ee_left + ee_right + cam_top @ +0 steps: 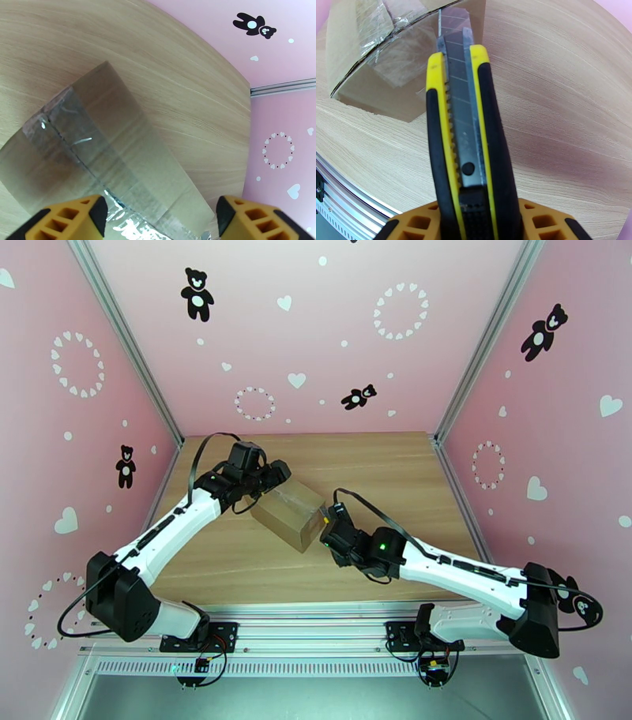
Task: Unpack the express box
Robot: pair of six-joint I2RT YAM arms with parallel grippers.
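I keep moving my left gripper toward the box's far corner and close it there, as that corner is free and the knife's blade is at the box's taped edge.
The express box (291, 512) is a brown carton with shiny clear tape, lying at an angle in the middle of the wooden table (379, 469). My left gripper (272, 475) hovers at its far-left end, open. In the left wrist view its yellow fingers (75, 221) stand wide apart above the box (118, 158) and its taped seam. My right gripper (328, 536) is at the box's near-right end, shut on a yellow and black utility knife (462, 130). The extended blade reaches the taped edge of the box (395, 59).
Pink walls with bear and heart stickers (197, 294) enclose the table on three sides. A metal rail (316, 611) runs along the near edge by the arm bases. Bare wood lies to the right of and behind the box.
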